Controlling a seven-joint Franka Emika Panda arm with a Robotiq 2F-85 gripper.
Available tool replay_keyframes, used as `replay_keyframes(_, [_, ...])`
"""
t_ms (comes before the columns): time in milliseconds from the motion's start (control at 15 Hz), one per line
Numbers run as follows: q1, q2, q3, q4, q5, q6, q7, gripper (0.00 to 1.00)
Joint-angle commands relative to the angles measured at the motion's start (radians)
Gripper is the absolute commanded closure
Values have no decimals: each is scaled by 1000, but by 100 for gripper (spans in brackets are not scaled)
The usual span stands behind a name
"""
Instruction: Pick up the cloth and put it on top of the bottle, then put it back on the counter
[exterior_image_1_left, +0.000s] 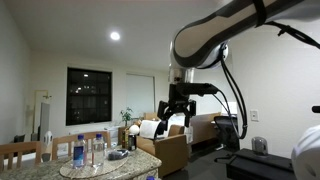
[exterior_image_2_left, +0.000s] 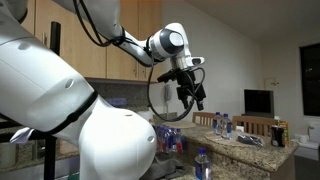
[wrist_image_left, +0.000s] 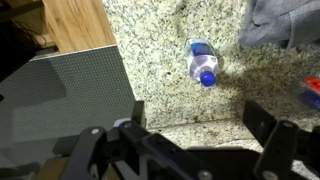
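Observation:
The bottle (wrist_image_left: 201, 62) is closer to my open gripper than the grey cloth is, so next I swing past the bottle and come down onto the cloth's edge (wrist_image_left: 252, 34) next to the bottle.
Seen from above in the wrist view, a clear bottle (wrist_image_left: 203, 63) with a blue cap stands upright on the tan speckled counter (wrist_image_left: 160, 40). A grey cloth (wrist_image_left: 285, 22) lies crumpled on the counter at the top right corner, partly cut off by the frame. My gripper (wrist_image_left: 200, 125) hangs high above the counter, open, with nothing between its fingers (wrist_image_left: 262, 120). In both exterior views the gripper (exterior_image_1_left: 177, 105) (exterior_image_2_left: 190, 95) is held in the air well above the counter (exterior_image_1_left: 125, 168) (exterior_image_2_left: 262, 158).
A grey woven surface (wrist_image_left: 70, 100) and a wooden board (wrist_image_left: 80, 25) lie beside the counter. A red and blue object (wrist_image_left: 312, 90) shows at the right edge. Other bottles (exterior_image_1_left: 78, 150) (exterior_image_2_left: 222, 122) stand on the counter. Wooden chairs (exterior_image_1_left: 20, 152) stand behind it.

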Motion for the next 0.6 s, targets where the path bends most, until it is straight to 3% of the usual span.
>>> replay_keyframes(0, [31,-33,105,-41,5,80,109,0])
replay_keyframes(267, [97,-12,140,-66,-13,38,52,0])
replay_keyframes(533, [99,-3,139,-56,-11,40,76,0])
